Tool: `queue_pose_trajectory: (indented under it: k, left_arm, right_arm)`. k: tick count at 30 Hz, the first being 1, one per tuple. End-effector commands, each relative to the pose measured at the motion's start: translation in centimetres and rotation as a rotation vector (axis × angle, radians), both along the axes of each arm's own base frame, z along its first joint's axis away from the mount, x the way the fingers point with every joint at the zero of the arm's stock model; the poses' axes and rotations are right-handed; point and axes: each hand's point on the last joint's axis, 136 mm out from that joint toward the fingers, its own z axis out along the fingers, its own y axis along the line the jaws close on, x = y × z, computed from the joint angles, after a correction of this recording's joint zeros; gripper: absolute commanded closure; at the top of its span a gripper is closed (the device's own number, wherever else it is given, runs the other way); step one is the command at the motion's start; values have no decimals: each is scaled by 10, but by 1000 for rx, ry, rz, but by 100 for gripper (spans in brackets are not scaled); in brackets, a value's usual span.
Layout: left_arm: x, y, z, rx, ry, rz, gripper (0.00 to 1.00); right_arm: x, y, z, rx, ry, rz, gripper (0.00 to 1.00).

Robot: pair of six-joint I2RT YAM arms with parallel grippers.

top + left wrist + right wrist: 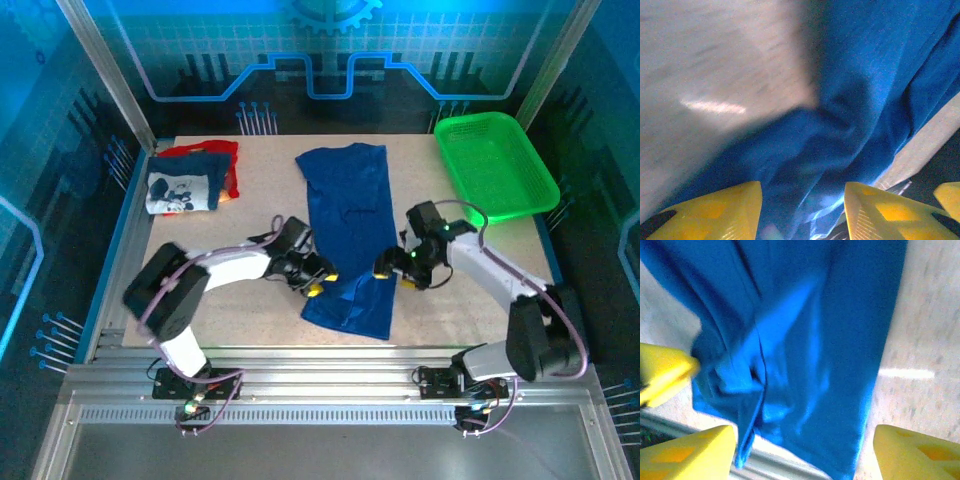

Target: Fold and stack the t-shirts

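Note:
The royal blue t-shirt's near hem (pixel 344 327) runs at a slant below rumpled cloth. Next, my right gripper grabs the hem's corner (pixel 386 335) next to it and pulls the t-shirt straight before folding.
A royal blue t-shirt (pixel 347 225) lies as a long strip down the middle of the table, its near end rumpled. My left gripper (pixel 318 274) is low at the strip's left edge and open; blue cloth (pixel 840 115) spreads beyond its yellow fingers (pixel 735 210). My right gripper (pixel 386 268) is at the strip's right edge, also open, wide over the shirt's lower hem (pixel 805 365). At the back left, a navy and white cartoon-mouse tee (pixel 180 192) rests folded on a red tee (pixel 228 165).
A green mesh basket (pixel 497 166) stands at the back right corner. Bare beige tabletop (pixel 250 215) lies on both sides of the blue shirt. The table's metal front rail (pixel 320 355) runs just beyond the shirt's near hem.

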Motion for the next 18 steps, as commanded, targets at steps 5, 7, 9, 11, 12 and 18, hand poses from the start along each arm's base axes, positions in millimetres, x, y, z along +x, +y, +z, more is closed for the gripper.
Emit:
queue_pose_trajectory:
  k: [5, 7, 9, 11, 12, 18]
  left_arm:
    - [-82, 98, 2, 308, -57, 34, 47]
    - [-85, 94, -1, 250, -105, 29, 47]
    - [-79, 87, 1, 214, -160, 12, 47]
    - [-68, 72, 5, 171, -207, -26, 47]
    - [-65, 65, 5, 153, -216, -47, 47]
    - [-49, 41, -7, 130, -232, -130, 49]
  right_arm:
    - [-78, -3, -19, 42, 8, -1, 26]
    - [-87, -4, -25, 77, -10, -18, 27]
    - [-92, -5, -31, 98, -25, -25, 27]
    - [-88, 0, -30, 135, -53, -22, 28]
    - [-86, 2, -31, 142, -59, -24, 28]
    - [-79, 14, -42, 172, -27, -13, 30]
